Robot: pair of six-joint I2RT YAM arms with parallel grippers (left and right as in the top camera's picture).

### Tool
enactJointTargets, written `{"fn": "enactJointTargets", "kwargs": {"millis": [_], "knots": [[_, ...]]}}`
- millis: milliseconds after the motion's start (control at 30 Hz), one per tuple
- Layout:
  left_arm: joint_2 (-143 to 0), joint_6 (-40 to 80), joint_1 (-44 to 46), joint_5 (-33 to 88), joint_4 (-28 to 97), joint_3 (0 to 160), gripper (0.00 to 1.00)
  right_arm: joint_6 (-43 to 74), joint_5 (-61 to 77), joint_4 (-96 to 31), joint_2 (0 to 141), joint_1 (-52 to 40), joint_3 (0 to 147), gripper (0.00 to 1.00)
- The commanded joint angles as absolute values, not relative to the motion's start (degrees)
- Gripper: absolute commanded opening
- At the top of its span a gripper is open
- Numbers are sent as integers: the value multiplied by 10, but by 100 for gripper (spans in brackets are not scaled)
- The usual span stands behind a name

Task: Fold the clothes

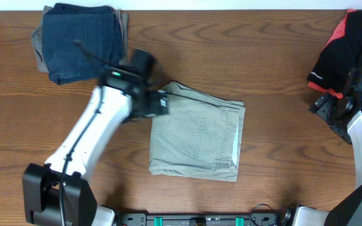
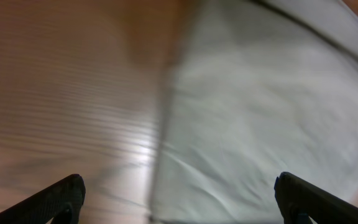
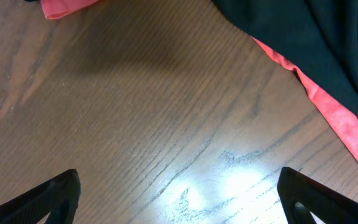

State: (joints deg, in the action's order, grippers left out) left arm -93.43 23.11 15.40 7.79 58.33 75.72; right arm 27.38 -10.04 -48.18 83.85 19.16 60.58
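Observation:
I expect the light beige khaki trousers [image 2: 253,112] to bend up and drape when my left gripper lifts them, since soft ripples run [image 2: 188,171] beside the trousers' loose edge.
The light beige khaki trousers [image 1: 198,133] lie folded into a rough rectangle in the middle of the wooden table, with a stitched pocket and seams showing. My left gripper [image 1: 163,102] hovers at their upper left corner, open and empty. In the left wrist view the beige cloth [image 2: 260,118] fills the right side, its left edge running down between my open fingers [image 2: 179,199]; the picture is blurred. My right gripper [image 1: 327,107] is open and empty over bare wood [image 3: 166,124] at the far right, away from the trousers.
A folded dark blue denim garment [image 1: 83,39] lies on more cloth at the back left. A black and red garment [image 1: 347,44] lies at the back right, also in the right wrist view [image 3: 316,56]. The left arm crosses the table's left part.

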Motion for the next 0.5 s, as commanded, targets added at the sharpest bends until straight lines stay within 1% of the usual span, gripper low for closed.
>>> {"fn": "enactJointTargets", "kwargs": {"millis": [0, 133, 200, 467], "knots": [[-959, 170, 76, 117, 583, 745, 98, 267, -105, -482, 832, 195, 610, 99], [-997, 60, 8, 252, 574, 732, 98, 267, -105, -482, 832, 195, 610, 99], [-1016, 23, -9, 293, 574, 724, 98, 267, -105, -482, 832, 195, 610, 99], [-1097, -27, -14, 338, 569, 713, 98, 267, -105, -482, 832, 195, 610, 99]]}}
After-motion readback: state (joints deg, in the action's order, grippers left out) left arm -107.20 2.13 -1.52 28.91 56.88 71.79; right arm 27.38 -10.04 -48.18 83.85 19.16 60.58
